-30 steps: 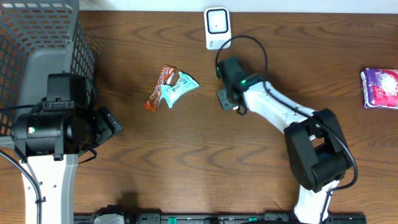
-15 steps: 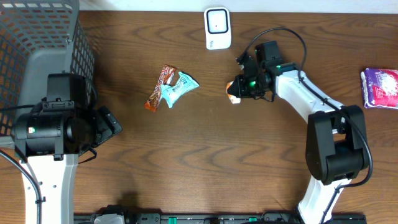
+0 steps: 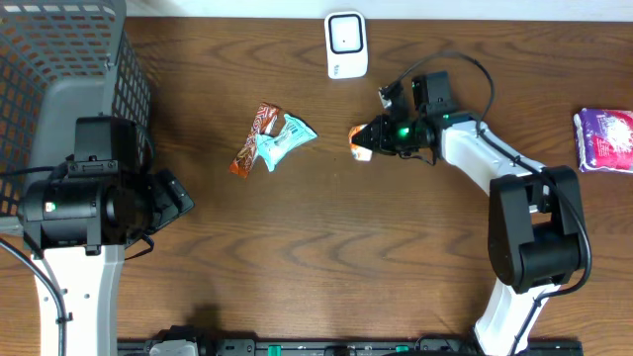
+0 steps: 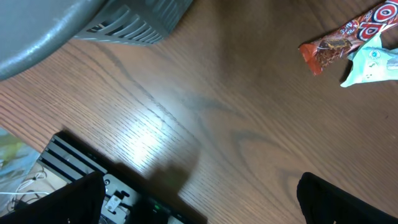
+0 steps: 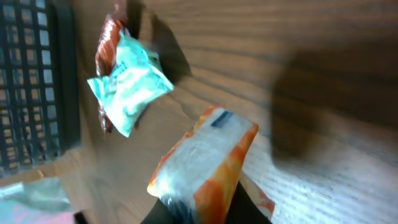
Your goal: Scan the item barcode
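Next, my right gripper puts the tissue packet (image 3: 360, 145) down on the wood (image 3: 390, 174) and lays it flat before scanning, because the tissue packet is slanted in my right gripper's fingers, pinched at one end.
My right gripper (image 3: 374, 136) is shut on an orange-and-white tissue packet (image 3: 362, 141), held just below the white barcode scanner (image 3: 346, 44) at the table's far edge. In the right wrist view the packet (image 5: 205, 163) sticks out from my fingers, its white face up. A teal packet (image 3: 286, 140) and a red-brown wrapper (image 3: 253, 138) lie together left of it, also seen as the teal packet (image 5: 127, 84) and the wrapper (image 4: 342, 38). My left gripper (image 4: 199, 199) stands wide open over bare wood at the near left, nothing between its fingers.
A grey mesh basket (image 3: 59, 69) fills the far left corner. A purple packet (image 3: 605, 140) lies at the right edge. A black rail (image 3: 297, 346) runs along the front edge.
The right arm swung right and lifted the orange packet, then turned it leftward toward the middle. The left arm has not moved.
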### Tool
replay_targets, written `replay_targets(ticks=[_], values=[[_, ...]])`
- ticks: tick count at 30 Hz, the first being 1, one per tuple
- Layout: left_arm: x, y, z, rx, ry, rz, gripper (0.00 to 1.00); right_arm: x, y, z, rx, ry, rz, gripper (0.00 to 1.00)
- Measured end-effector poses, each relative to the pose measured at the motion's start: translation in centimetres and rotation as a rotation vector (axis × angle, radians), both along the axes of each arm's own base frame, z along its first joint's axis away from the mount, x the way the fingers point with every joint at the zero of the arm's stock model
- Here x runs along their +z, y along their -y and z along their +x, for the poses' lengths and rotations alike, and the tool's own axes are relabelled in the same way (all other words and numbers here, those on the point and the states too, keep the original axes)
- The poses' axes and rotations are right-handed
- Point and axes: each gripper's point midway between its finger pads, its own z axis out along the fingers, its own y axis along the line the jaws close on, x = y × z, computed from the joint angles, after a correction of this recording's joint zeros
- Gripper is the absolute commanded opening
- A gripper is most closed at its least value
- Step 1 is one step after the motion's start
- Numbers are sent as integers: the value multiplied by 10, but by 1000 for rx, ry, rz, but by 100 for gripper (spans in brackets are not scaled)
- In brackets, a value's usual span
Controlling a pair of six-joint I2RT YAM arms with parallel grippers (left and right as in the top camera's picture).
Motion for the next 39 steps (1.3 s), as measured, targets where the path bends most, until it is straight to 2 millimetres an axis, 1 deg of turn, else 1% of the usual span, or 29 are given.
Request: replay_targets(ticks=[3, 6, 8, 9, 11, 13, 14, 15, 16, 18, 20, 22, 25, 29, 32, 34, 35, 37, 39], values=[[0, 0, 0, 0, 0, 0, 98, -12, 3, -5, -49, -42, -2, 10], [0, 0, 0, 0, 0, 0, 98, -23, 11, -9, -97, -87, -24, 13], [0, 0, 0, 0, 0, 0, 98, -26, 15, -8, -122, -101, -31, 14], [0, 0, 0, 0, 0, 0, 98, -27, 18, -6, -135, -106, -36, 17], [0, 0, 0, 0, 0, 0, 98, -31, 25, -6, -162, -122, -59, 26], [0, 0, 0, 0, 0, 0, 98, -39, 36, -7, -204, -145, -113, 39], [0, 0, 0, 0, 0, 0, 98, -42, 40, -8, -217, -154, -136, 44], [0, 0, 0, 0, 0, 0, 98, -46, 45, -8, -235, -161, -167, 47], [0, 0, 0, 0, -1, 0, 98, -47, 47, -9, -241, -165, -177, 51], [0, 0, 0, 0, 0, 0, 98, -44, 51, -4, -255, -146, -198, 58], [0, 0, 0, 0, 0, 0, 98, -42, 53, -2, -261, -136, -212, 62], [0, 0, 0, 0, 0, 0, 98, -41, 57, -3, -265, -132, -232, 64], [0, 0, 0, 0, 0, 0, 98, -40, 64, -8, -267, -142, -278, 67], [0, 0, 0, 0, 0, 0, 98, -37, 76, -15, -283, -151, -342, 66], [0, 0, 0, 0, 0, 0, 98, -24, 81, -18, -288, -132, -366, 64], [0, 0, 0, 0, 0, 0, 98, -7, 85, -18, -300, -96, -379, 61], [0, 0, 0, 0, 0, 0, 98, -3, 87, -18, -305, -87, -387, 61], [0, 0, 0, 0, 0, 0, 98, 1, 94, -21, -318, -85, -419, 60], [0, 0, 0, 0, 0, 0, 98, -1, 98, -24, -326, -94, -447, 59]])
